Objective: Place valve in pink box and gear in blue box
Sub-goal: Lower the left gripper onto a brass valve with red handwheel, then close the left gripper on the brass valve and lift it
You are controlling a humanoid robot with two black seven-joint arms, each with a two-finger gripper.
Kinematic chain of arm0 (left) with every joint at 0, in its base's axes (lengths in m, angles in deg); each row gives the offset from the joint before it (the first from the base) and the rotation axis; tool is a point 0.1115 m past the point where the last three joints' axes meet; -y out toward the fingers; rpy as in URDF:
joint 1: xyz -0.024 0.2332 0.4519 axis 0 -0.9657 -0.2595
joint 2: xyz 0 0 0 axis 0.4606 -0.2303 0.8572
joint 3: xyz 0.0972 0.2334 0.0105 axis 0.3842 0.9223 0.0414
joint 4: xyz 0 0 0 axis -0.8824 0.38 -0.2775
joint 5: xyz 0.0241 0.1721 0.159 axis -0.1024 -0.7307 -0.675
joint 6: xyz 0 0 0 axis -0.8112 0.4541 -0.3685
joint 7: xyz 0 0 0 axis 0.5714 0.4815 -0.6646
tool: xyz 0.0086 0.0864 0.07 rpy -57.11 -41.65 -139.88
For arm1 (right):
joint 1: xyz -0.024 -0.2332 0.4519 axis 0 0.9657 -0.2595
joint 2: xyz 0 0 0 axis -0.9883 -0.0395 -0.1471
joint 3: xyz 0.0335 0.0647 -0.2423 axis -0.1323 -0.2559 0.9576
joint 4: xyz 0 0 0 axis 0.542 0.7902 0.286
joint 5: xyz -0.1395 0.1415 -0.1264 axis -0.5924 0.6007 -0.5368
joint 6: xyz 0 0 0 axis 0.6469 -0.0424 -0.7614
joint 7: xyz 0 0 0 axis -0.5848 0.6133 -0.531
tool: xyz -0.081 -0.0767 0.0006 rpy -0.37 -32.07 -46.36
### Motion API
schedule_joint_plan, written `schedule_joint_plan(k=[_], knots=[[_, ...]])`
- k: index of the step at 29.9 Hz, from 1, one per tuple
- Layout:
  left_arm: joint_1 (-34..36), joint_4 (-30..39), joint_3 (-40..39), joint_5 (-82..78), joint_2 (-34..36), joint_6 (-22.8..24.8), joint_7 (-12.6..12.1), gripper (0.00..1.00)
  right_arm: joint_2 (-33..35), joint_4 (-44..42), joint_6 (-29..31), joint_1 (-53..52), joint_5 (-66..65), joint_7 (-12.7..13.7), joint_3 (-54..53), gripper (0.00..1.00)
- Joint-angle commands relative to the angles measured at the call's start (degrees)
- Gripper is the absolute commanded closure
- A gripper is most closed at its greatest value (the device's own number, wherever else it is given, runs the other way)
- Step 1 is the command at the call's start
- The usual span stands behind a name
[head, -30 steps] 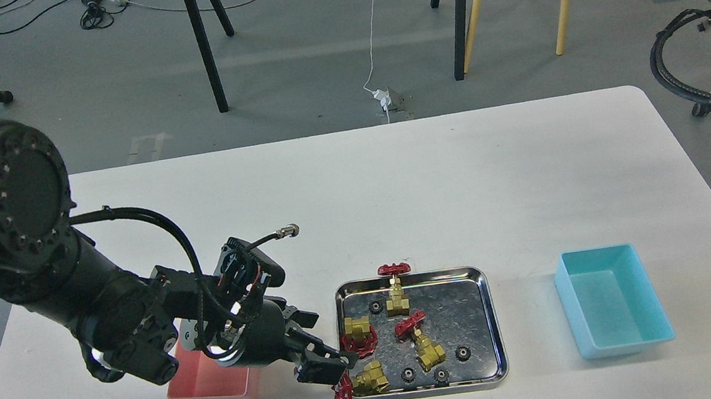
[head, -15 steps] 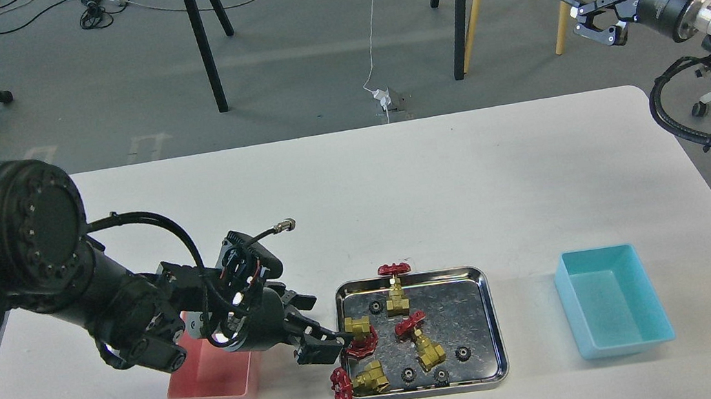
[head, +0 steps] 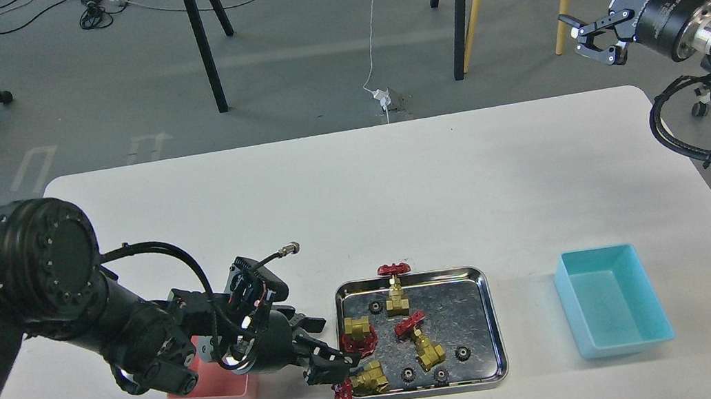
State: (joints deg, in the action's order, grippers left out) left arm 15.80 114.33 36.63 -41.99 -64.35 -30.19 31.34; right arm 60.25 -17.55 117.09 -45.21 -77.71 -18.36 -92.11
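Note:
My left gripper's fingers (head: pixel 331 360) are tight up against the rim of the steel tray (head: pixel 461 314). The steel tray will slide a little and take the other valves with it when I take the valve.
Four brass valves with red handwheels lie in the steel tray (head: pixel 492 319): one at the back (head: pixel 397 294), one at the left (head: pixel 354 330), one in the middle (head: pixel 427 351), one at the front left (head: pixel 370 380). Several small black gears (head: pixel 462 352) lie among them. My left gripper (head: pixel 330 356) is open at the tray's left rim, its lower finger just above the front-left valve's handwheel. The pink box (head: pixel 215 388) sits left of the tray, mostly hidden by my left arm. The blue box (head: pixel 611 310) stands empty right of the tray. My right gripper (head: pixel 606 4) is open, high beyond the table's far right corner.
The white table (head: pixel 396 194) carries only the tray and the two boxes. Chair and easel legs (head: pixel 201 40) and cables stand on the floor behind the table. A black hose loop (head: pixel 688 139) hangs by the table's right edge.
My left gripper has dipped toward the front-left valve at the tray's rim. My right gripper has swung lower and turned, staying open. The valves have barely shifted.

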Motion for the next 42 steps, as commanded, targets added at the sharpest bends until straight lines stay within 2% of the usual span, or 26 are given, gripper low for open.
schedule_joint_plan(k=[1, 6, 18, 28, 42], knots=[[-1.29, 0.00, -3.03, -0.16, 0.00, 0.00, 0.00, 0.11, -0.04, -0.04, 0.00, 0.36, -0.17, -0.05, 0.00, 0.01], [-1.91, -0.09, -7.16, -0.86, 0.00, 0.00, 0.00, 0.11, -0.13, 0.05, 0.00, 1.06, -0.26, -0.05, 0.08, 0.01], [-1.56, -2.81, -6.20, -1.74, 0.00, 0.00, 0.00, 0.11, -0.30, 0.05, 0.00, 2.29, -0.17, -0.13, -0.09, 0.01], [-1.38, -2.72, -10.42, -2.44, 0.00, 0.00, 0.00, 0.13, -0.30, -0.21, 0.00, 2.73, -0.17, -0.40, -0.18, 0.01], [-1.82, -2.72, -10.51, -2.88, 0.35, 0.00, 0.00, 0.25, -0.39, -0.21, 0.00, 2.91, -0.17, -0.57, -0.18, 0.01]])
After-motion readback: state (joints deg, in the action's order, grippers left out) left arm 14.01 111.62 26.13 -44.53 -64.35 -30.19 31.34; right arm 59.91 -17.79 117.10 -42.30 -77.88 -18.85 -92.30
